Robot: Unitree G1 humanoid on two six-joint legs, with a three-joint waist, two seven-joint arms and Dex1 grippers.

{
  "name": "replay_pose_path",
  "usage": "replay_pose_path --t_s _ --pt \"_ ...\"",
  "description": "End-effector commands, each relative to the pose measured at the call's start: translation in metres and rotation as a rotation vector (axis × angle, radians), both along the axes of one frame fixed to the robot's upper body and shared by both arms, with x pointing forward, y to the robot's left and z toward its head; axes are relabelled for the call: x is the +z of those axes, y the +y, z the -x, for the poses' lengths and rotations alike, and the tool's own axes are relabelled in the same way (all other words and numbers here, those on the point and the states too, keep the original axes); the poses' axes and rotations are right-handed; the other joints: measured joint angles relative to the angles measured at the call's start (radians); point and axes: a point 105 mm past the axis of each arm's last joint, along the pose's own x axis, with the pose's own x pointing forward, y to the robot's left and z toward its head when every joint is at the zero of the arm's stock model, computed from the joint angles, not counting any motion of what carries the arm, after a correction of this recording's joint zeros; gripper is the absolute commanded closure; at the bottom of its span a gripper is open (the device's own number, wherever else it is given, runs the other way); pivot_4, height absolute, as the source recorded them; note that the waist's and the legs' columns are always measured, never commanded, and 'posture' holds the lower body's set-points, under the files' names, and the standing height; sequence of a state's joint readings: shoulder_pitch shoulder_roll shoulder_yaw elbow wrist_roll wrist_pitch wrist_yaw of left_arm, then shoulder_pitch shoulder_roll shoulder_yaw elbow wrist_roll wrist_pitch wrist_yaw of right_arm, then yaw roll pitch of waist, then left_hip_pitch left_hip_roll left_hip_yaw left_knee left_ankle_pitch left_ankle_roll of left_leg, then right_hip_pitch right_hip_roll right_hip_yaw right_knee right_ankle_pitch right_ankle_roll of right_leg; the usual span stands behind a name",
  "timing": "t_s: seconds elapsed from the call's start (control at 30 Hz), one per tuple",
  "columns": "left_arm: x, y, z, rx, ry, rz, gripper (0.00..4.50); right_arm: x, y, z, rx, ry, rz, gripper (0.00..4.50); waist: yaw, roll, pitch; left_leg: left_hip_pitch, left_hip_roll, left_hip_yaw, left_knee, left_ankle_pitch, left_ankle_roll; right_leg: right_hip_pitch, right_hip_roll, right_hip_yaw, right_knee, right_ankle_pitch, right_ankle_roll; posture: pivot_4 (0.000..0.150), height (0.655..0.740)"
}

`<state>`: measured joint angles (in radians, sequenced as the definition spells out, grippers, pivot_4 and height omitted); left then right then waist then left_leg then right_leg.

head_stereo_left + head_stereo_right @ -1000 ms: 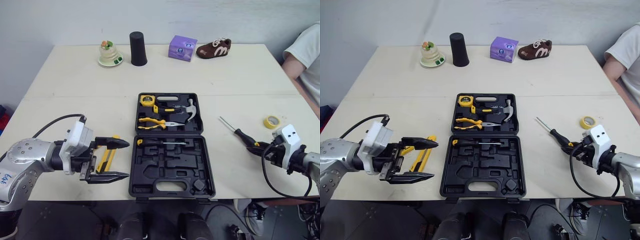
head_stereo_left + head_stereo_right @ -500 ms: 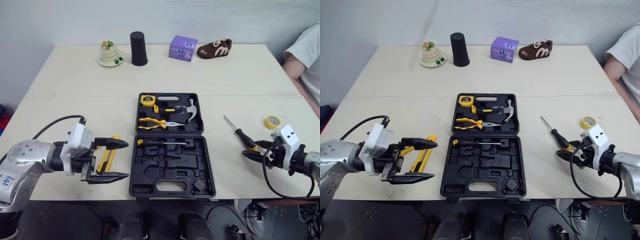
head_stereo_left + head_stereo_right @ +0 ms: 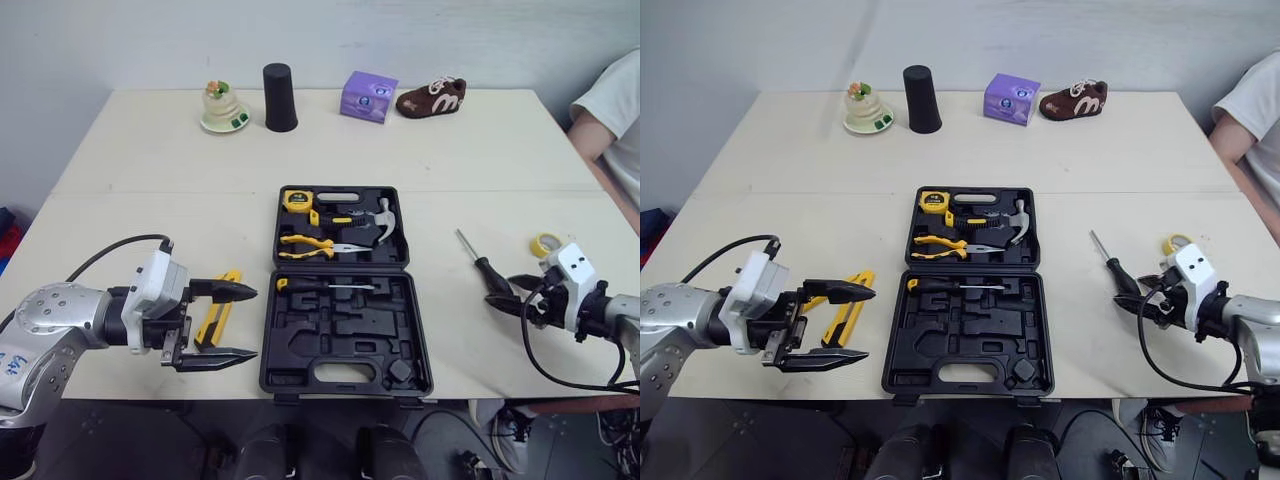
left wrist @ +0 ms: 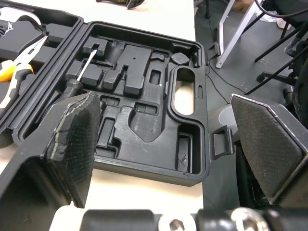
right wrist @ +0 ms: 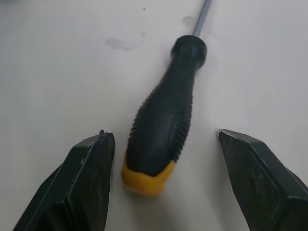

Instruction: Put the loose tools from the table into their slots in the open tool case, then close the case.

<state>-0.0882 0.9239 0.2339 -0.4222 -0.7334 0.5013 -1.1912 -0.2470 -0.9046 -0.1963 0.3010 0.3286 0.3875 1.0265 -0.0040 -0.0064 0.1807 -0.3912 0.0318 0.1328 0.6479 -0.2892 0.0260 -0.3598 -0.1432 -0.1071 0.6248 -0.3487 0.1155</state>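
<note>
My gripper will lower the black screwdriver (image 3: 490,276) and it will lie head to tail with the seated screwdriver, since an empty hollow (image 3: 377,301) shows beside its thin stem.
The open black tool case (image 3: 345,290) lies mid-table. Its far half holds a tape measure, pliers and a hammer; a screwdriver sits in the near half (image 4: 144,96). A yellow utility knife (image 3: 215,318) lies loose to the left of the case, with my left gripper (image 3: 235,322) open just above it and pointing at the case. On the right lies a black screwdriver with a yellow butt (image 3: 485,270). My right gripper (image 3: 512,293) is open, and its fingers (image 5: 89,183) straddle the butt end of the handle (image 5: 166,115) without touching it.
A yellow tape roll (image 3: 545,243) lies just beyond my right gripper. Along the far edge stand a small cake on a plate (image 3: 221,108), a black cup (image 3: 279,98), a purple box (image 3: 368,96) and a brown shoe (image 3: 430,97). A person's arm (image 3: 605,120) is at the right edge.
My right gripper's fingers have spread apart from the screwdriver handle, and that gripper has drifted away from the front edge. The screwdriver shifted slightly right. The left gripper has hardly moved.
</note>
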Motion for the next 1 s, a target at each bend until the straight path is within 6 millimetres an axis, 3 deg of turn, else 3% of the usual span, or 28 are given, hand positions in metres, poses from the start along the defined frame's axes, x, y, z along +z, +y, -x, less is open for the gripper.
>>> replay_pose_path --t_s 0.03,0.2,0.3,0.43,0.57,0.67,0.77,0.8,1.0 --pt "0.005 -0.003 0.004 -0.006 -0.043 -0.008 0.00 0.002 -0.004 -0.006 -0.054 -0.019 -0.037 0.93 0.000 0.000 0.000 0.000 0.000 0.000 0.000 0.000 0.000 0.000 0.000 0.000 0.000 0.000 0.000 0.150 0.7400" --pt "0.005 -0.003 0.003 -0.005 -0.038 -0.004 0.00 -0.003 -0.001 -0.010 -0.080 -0.010 -0.058 0.93 -0.006 0.000 0.000 0.000 0.000 0.000 0.000 0.000 0.000 0.000 -0.002 0.000 0.000 0.000 0.000 0.150 0.7400" --pt "0.005 -0.003 0.002 -0.007 -0.037 -0.005 0.00 -0.007 0.000 -0.011 -0.087 -0.003 -0.051 1.66 -0.011 0.000 0.000 0.000 0.001 0.000 0.000 0.000 0.000 0.000 -0.002 0.000 0.000 0.000 0.000 0.150 0.7400" --pt "0.005 -0.003 0.001 -0.011 -0.038 -0.008 0.00 -0.008 0.003 -0.013 -0.081 -0.017 -0.048 3.41 -0.012 0.000 0.000 0.000 0.001 0.000 0.000 0.000 0.000 0.000 -0.002 0.000 0.000 0.000 0.000 0.150 0.7400" --pt "0.006 -0.002 0.000 -0.011 -0.038 -0.008 0.00 -0.006 0.003 -0.014 -0.081 -0.032 -0.039 3.46 -0.020 0.000 0.000 0.000 0.000 0.000 0.000 0.000 0.000 0.000 -0.002 0.000 0.000 0.000 0.000 0.150 0.7400" --pt "0.008 0.001 -0.002 0.005 -0.057 0.000 0.00 0.026 0.019 -0.019 0.044 -0.196 -0.028 3.46 -0.022 0.000 0.000 0.000 0.000 0.000 0.000 0.000 0.000 0.000 -0.002 0.000 0.000 0.000 0.000 0.150 0.7400" --pt "0.011 0.007 -0.005 0.050 -0.015 0.021 0.00 0.063 0.042 -0.023 0.191 -0.333 0.006 3.46 -0.027 0.002 0.001 0.000 0.000 0.001 -0.001 0.000 0.000 -0.001 0.000 0.000 0.001 0.000 0.000 0.150 0.7400" --pt "0.014 0.011 -0.006 0.071 0.015 0.041 0.00 0.074 0.058 -0.019 0.297 -0.352 0.017 3.46 -0.029 0.003 0.002 0.000 0.000 0.002 -0.001 0.000 0.000 -0.001 0.000 0.000 0.001 0.000 0.000 0.150 0.7400" --pt "0.026 0.022 -0.006 0.115 0.023 0.086 0.00 0.093 0.119 0.000 0.676 -0.294 0.089 3.46 -0.025 0.004 0.004 0.000 0.005 0.003 0.000 0.000 -0.001 -0.002 0.000 0.001 0.002 0.000 0.000 0.150 0.7400"
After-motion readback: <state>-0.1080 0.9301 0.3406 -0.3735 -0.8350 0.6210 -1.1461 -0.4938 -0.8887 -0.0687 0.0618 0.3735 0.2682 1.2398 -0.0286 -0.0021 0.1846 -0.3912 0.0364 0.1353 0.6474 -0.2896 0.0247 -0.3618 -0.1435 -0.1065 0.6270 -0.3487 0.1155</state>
